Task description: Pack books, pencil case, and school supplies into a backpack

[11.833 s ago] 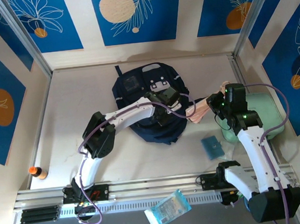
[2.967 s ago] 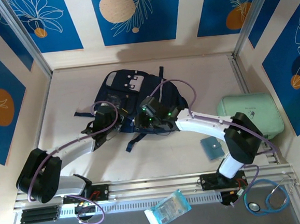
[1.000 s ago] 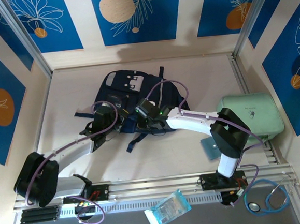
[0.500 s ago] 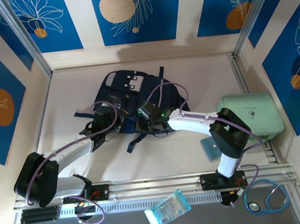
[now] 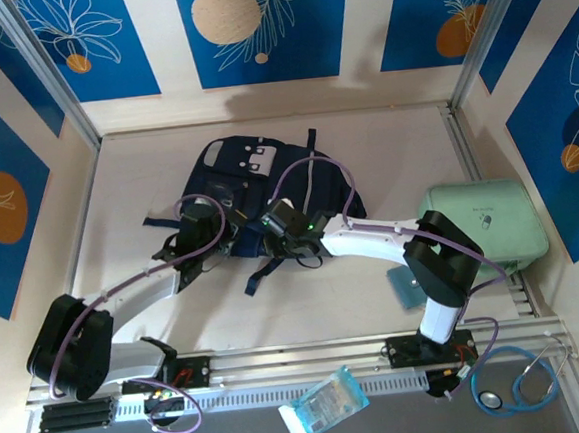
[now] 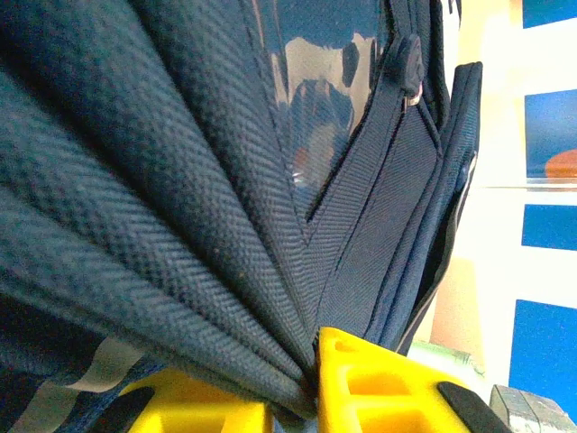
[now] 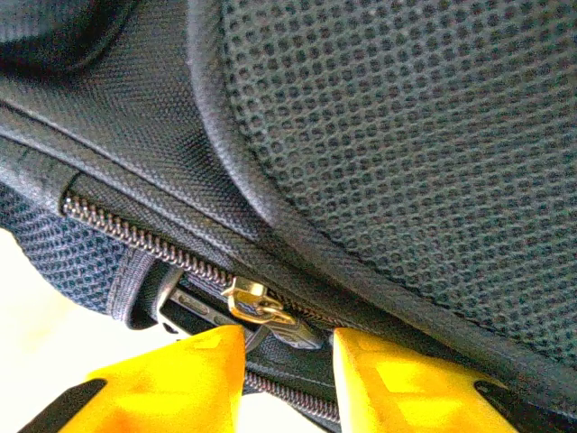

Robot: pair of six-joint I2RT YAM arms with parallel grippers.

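Observation:
The black tab lies at a slant at the ends of the robot's right gripper's fingers, so the right gripper should reach further in toward the brass zipper slider before it closes and pulls.
The dark navy backpack lies flat at the middle of the table. My left gripper is at its near left edge, and in the left wrist view my left gripper is shut on a bunched fold of the backpack fabric. My right gripper sits at the pack's near edge. In the right wrist view my right gripper is open, with the brass zipper slider and its black tab lying between the yellow fingers. A teal square pad lies partly under the right arm. The books and pencil case are out of view.
A large mint-green zip case stands at the right wall. A plastic-wrapped blue-white packet and a stethoscope lie in front of the base rail. Walls close in the table on three sides.
My right gripper's fingers have parted around the zipper tab, and that gripper has shifted slightly left along the pack's edge. The left gripper keeps its hold on the fabric.

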